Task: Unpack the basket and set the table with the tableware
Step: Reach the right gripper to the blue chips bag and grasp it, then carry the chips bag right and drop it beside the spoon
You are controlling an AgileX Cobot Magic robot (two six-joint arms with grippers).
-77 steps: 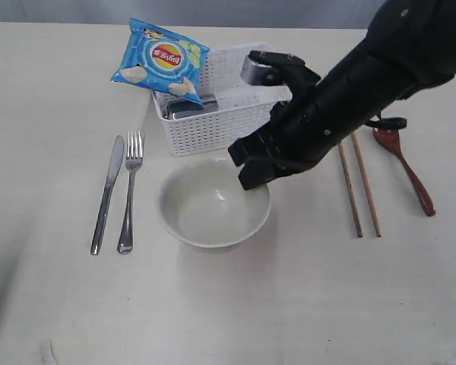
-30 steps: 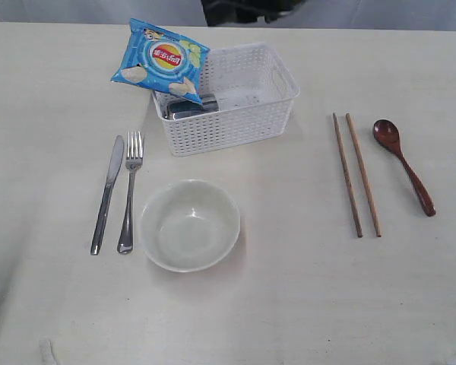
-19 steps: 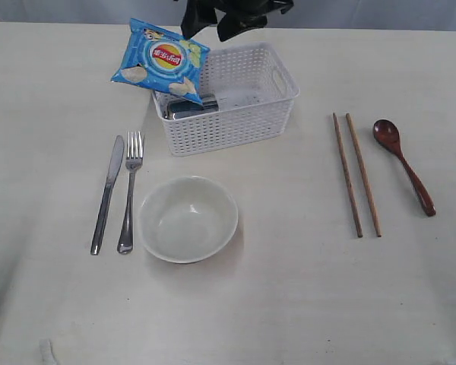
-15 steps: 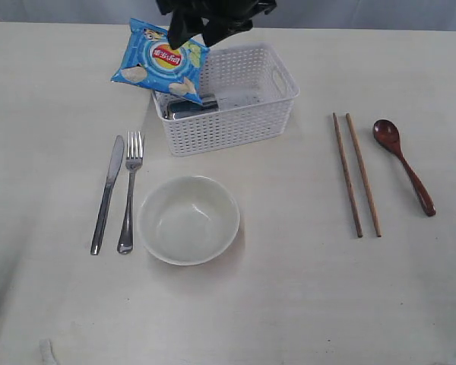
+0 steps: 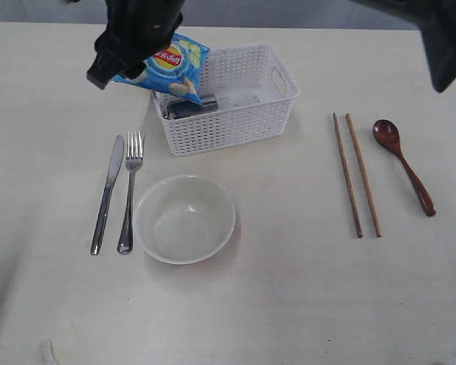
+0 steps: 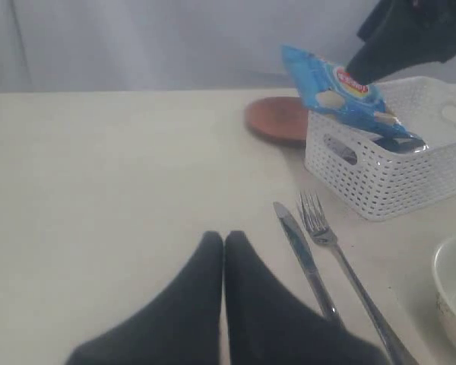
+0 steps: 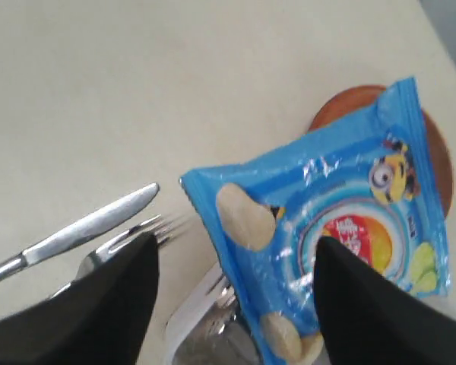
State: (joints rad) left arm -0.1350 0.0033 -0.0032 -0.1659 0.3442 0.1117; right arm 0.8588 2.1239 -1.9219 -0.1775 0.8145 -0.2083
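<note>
The corner of the blue chips packet sticks out past the basket's rim (image 5: 158, 99) and lines up with my open fingers. My right gripper should keep going in until it closes on that corner (image 7: 232, 209).
The white basket (image 5: 235, 114) stands at the back of the table (image 5: 289, 304). A blue chips packet (image 5: 171, 65) leans on its left rim, over a shiny steel cup (image 5: 190, 106). My right gripper (image 5: 129, 53) has reached across and hovers open above the packet (image 7: 334, 220), touching nothing. Knife (image 5: 106, 194), fork (image 5: 129, 190) and off-white bowl (image 5: 185, 219) lie in front; the chopsticks (image 5: 357, 175) and wooden spoon (image 5: 403, 163) lie on the right. A brown plate (image 6: 277, 119) sits behind the basket. My left gripper (image 6: 224, 243) is shut and empty, well above bare table beside the knife (image 6: 300, 251).
The right arm's dark bulk (image 5: 448, 46) fills the exterior view's top right corner. A small white scrap (image 5: 45, 351) lies near the front left edge. Bare tabletop lies between the bowl and the chopsticks.
My right gripper let go of the bowl's rim, lifted away, then swung left over the chips packet. The bowl ended up a little to the left, nearer the fork.
</note>
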